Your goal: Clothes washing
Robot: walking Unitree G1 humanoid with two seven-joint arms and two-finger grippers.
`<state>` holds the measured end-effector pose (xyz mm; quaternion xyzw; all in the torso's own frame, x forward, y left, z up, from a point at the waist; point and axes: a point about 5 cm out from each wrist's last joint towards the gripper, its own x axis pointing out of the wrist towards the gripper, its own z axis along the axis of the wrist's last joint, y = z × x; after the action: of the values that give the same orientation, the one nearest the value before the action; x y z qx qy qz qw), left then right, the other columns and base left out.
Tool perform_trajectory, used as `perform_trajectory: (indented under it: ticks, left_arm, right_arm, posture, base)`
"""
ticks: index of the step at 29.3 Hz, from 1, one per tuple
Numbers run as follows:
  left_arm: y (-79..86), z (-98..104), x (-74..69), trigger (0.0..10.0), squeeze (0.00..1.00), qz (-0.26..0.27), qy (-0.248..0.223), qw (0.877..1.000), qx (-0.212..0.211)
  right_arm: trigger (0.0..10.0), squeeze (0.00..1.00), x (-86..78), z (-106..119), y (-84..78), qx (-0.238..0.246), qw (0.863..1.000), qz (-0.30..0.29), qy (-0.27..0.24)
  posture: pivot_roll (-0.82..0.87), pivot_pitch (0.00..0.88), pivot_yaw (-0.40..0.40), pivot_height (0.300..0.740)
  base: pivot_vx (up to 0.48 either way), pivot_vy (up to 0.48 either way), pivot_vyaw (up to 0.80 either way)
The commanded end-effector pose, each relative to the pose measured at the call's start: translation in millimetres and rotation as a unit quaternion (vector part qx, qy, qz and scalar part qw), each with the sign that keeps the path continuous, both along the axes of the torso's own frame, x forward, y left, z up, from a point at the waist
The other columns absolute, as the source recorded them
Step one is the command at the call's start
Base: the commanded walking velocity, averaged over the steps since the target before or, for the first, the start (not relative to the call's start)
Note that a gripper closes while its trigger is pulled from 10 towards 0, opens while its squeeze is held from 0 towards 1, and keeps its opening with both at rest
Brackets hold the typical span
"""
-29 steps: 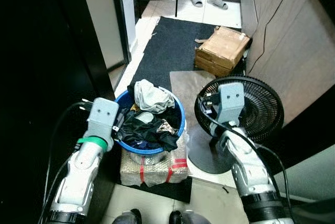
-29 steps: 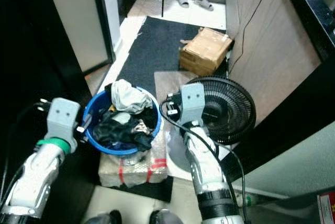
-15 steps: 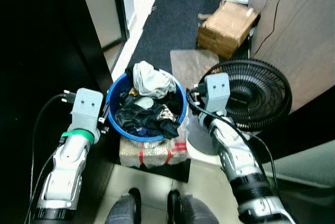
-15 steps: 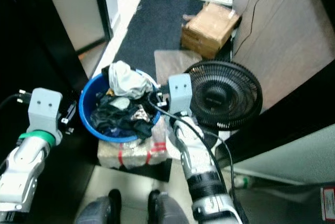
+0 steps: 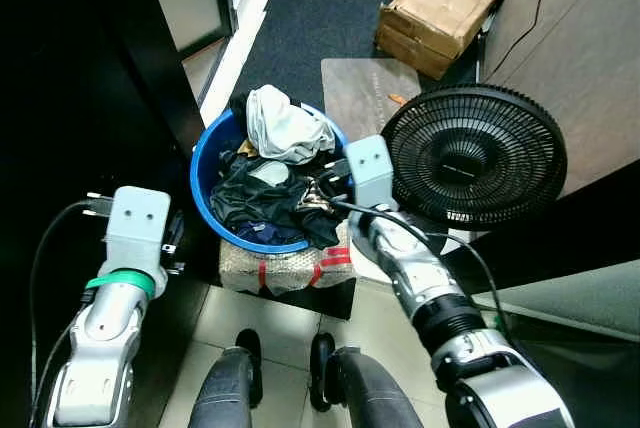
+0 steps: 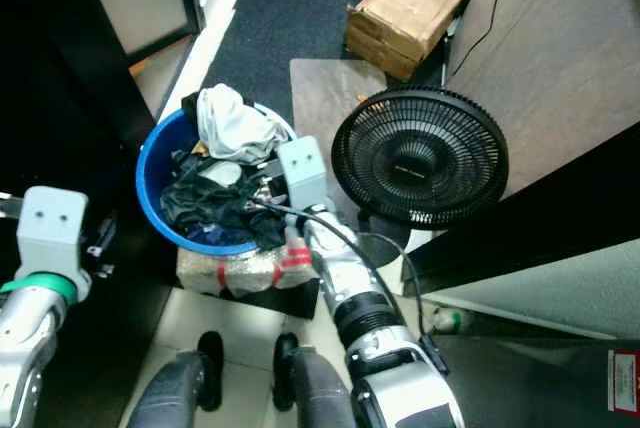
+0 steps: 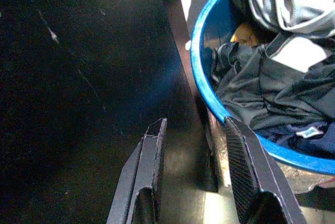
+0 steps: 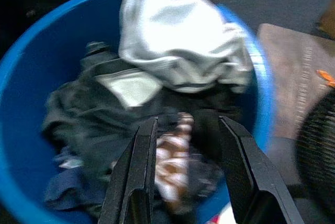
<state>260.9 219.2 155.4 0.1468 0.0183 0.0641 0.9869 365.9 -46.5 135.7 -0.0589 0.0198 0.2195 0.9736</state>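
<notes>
My gripper will lift the dark garment (image 5: 288, 204), and the garment will bring up the brown-and-white patterned cloth (image 5: 315, 198) as its own print, because that cloth merges into dark folds.
A blue basin (image 5: 203, 166) sits on a plastic-wrapped bundle (image 5: 285, 270) on the floor. It is heaped with clothes. A pale grey-white garment (image 5: 285, 124) lies on top at the far side, and dark garments (image 5: 255, 198) fill the near side. My right gripper (image 8: 183, 123) hangs open over the basin's right side, its fingers on either side of a brown-and-white patterned cloth (image 8: 170, 153) without closing on it. My left gripper (image 7: 194, 123) is open and holds nothing. It is low, just outside the basin's left rim (image 7: 201, 72), in front of a dark panel.
A black floor fan (image 5: 472, 156) stands close to the right of the basin, by my right arm. A cardboard box (image 5: 438, 10) lies beyond it on a dark mat (image 5: 320, 18). A dark cabinet or door (image 5: 70, 78) walls off the left. My feet (image 5: 240, 358) are just before the bundle.
The camera has come closer and tilted down over the basin. My right gripper has shifted left, from beside the fan to over the basin's right rim. The left gripper sits lower, slightly farther from the rim.
</notes>
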Motion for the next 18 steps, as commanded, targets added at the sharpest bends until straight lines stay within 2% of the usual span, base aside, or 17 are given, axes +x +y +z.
perform_trajectory:
  ticks: [1, 3, 4, 6, 7, 16, 18]
  left_arm:
    - [3.4, -9.2, -9.1, 10.0, 0.00, 0.014, 0.024, 1.000, -0.002]
    - [3.5, -9.7, -10.1, 10.0, 0.00, 0.015, 0.025, 1.000, -0.002]
    - [2.9, -10.5, -11.6, 10.0, 0.00, 0.017, 0.027, 0.999, -0.003]
    - [2.4, -10.9, -12.7, 10.0, 0.00, 0.018, 0.029, 0.999, -0.003]
    - [1.7, -11.3, -14.0, 10.0, 0.00, 0.019, 0.032, 0.999, -0.004]
    - [1.6, -11.3, -17.9, 10.0, 0.00, 0.030, 0.038, 0.999, -0.008]
    - [1.5, -11.2, -18.4, 10.0, 0.00, 0.031, 0.038, 0.999, -0.008]
  right_arm:
    - [10.0, 0.00, -7.2, -21.2, 3.6, -0.020, 0.999, 0.019, 0.038]
    - [10.0, 0.00, -8.5, -25.6, 5.0, -0.034, 0.998, 0.022, 0.048]
    - [10.0, 0.20, -10.0, -30.7, 6.4, -0.042, 0.997, 0.029, 0.063]
    - [10.0, 0.20, -11.0, -34.1, 7.1, -0.047, 0.996, 0.034, 0.073]
    - [10.0, 1.00, -11.7, -37.9, 8.5, -0.055, 0.994, 0.043, 0.086]
    - [10.0, 1.00, -20.3, -60.5, 13.8, -0.108, 0.978, 0.073, 0.162]
    - [10.0, 1.00, -20.7, -62.5, 12.7, -0.117, 0.977, 0.069, 0.165]
  posture:
    - [0.11, 0.448, -0.071, 0.740]
    - [0.11, 0.448, -0.071, 0.740]
    - [0.11, 0.453, -0.077, 0.740]
    - [0.11, 0.453, -0.078, 0.740]
    - [0.11, 0.453, -0.081, 0.740]
    - [0.11, 0.456, -0.089, 0.740]
    - [0.12, 0.458, -0.091, 0.740]
  base:
    - [0.000, 0.000, 0.00]
    - [0.000, 0.000, 0.00]
    - [0.000, 0.000, 0.00]
    - [0.000, 0.000, 0.00]
    - [0.000, 0.000, 0.00]
    - [0.000, 0.000, 0.00]
    - [0.000, 0.000, 0.00]
